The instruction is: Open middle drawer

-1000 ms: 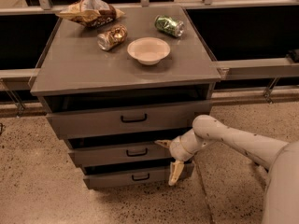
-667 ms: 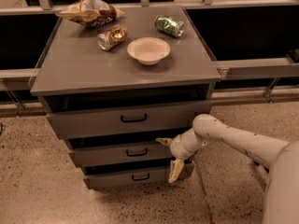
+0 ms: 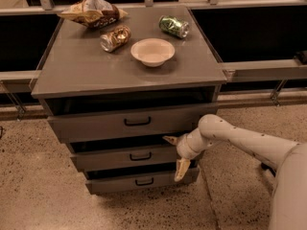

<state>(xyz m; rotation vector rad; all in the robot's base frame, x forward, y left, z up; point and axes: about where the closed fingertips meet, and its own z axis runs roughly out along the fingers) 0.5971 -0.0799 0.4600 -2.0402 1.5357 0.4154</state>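
Observation:
My gripper's lower finger is hanging loose past the middle drawer's front (image 3: 167, 155), so I need to keep my gripper at about this height, close it over the drawer's top edge (image 3: 165, 146) and pull.
The grey cabinet has three drawer fronts stacked one above the other. The middle drawer (image 3: 120, 159) is the mid-sized grey front with a small black bar handle (image 3: 140, 156), and a dark gap shows above it. My gripper (image 3: 175, 157) is at the right end of this front, to the right of the handle. It is open: one finger (image 3: 170, 139) points toward the drawer's top edge and the other finger (image 3: 182, 169) hangs down past its lower edge. My white arm (image 3: 240, 138) reaches in from the right.
The top drawer (image 3: 96, 126) and the bottom drawer (image 3: 115, 183) have like handles. On the cabinet top (image 3: 76, 71) are a white bowl (image 3: 152, 51), a chip bag (image 3: 92, 12), a brown can (image 3: 115, 38) and a green can (image 3: 173, 26). Speckled floor (image 3: 33, 186) surrounds the cabinet.

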